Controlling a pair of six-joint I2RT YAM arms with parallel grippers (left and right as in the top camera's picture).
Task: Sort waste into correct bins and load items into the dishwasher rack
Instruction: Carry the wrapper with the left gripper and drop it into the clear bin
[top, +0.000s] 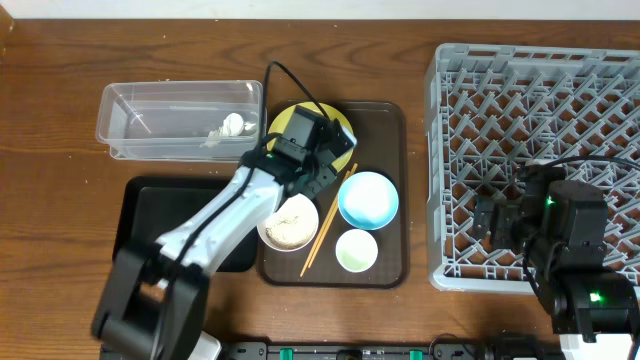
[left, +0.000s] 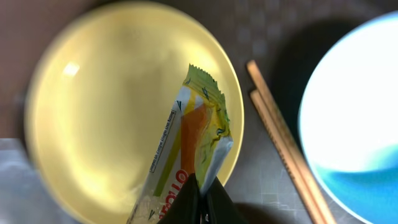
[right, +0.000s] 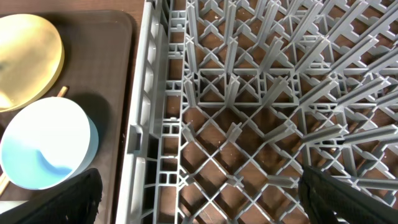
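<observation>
The snack wrapper (left: 191, 134) is off the yellow plate, and the white tissue is in the open clear tub (top: 182, 120). My left gripper keeps going there and releases.
My left gripper (left: 200, 205) is shut on the green-yellow snack wrapper (left: 193, 143) and holds it over the yellow plate (left: 93, 124). In the overhead view this gripper (top: 318, 150) hides much of the plate (top: 285, 118). The chopsticks (top: 325, 225), light blue bowl (top: 368, 199), white bowl (top: 288, 222) with rice and pale green cup (top: 356, 250) sit on the brown tray (top: 385, 130). The white tissue (top: 232, 125) lies in the clear tub (top: 175, 120). The black tray (top: 170, 215) is at the front left. My right gripper (right: 199, 199) is open and empty over the grey rack (top: 540, 150).
The rack's left wall (right: 146, 124) stands right beside the brown tray (right: 106, 68). The blue bowl (right: 46, 149) and yellow plate (right: 25, 59) show at the left of the right wrist view. The chopsticks (left: 283, 143) lie between plate and blue bowl (left: 354, 106).
</observation>
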